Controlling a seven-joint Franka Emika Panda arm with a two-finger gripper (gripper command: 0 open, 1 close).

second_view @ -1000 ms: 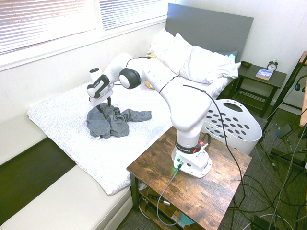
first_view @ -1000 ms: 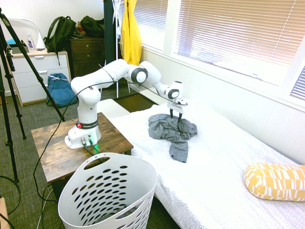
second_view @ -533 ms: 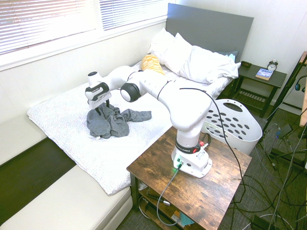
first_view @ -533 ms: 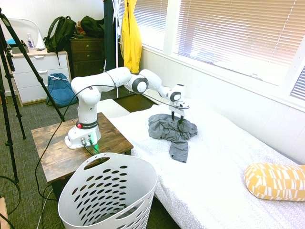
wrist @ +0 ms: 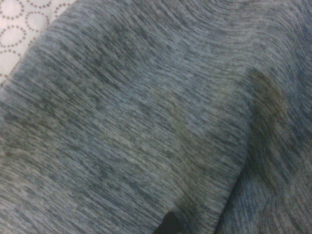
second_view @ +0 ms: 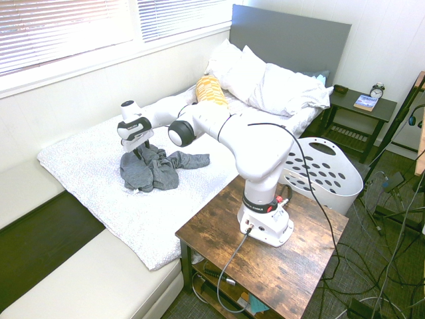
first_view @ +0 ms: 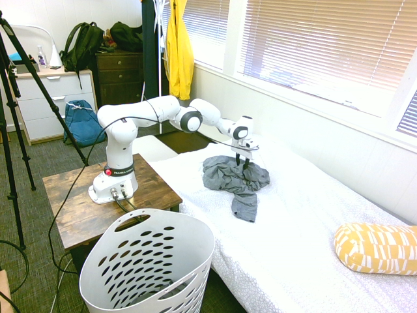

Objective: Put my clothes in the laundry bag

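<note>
I expect the grey garment [first_view: 226, 175] to hang long and drag over the laundry bag's rim when I carry it, because a limp end [first_view: 245, 207] stretches from the heap.
The clothes [first_view: 231, 179] are one crumpled heather-grey garment lying on the white bedspread [first_view: 306, 228], also seen in the second exterior view [second_view: 156, 169]. My gripper [first_view: 241, 162] points straight down at the far top of the heap [second_view: 141, 152]. Its two dark fingers stand a little apart and press into the fabric, so it is open. Grey knit [wrist: 146, 122] fills the wrist view. The laundry bag [first_view: 146, 267], a white holed basket, stands on the floor by the wooden table, right beside the bed.
The arm is mounted on a wooden side table [first_view: 71, 202]. A yellow patterned pillow [first_view: 374, 248] lies further up the bed, with white pillows [second_view: 272, 83] at the headboard. A yellow jacket [first_view: 179, 49] hangs by the window, and a blue backpack [first_view: 83, 122] sits by the dresser.
The arm has stretched flatter and the gripper has sunk lower, its fingertips now pressed into the grey garment. The garment and the basket have not moved.
</note>
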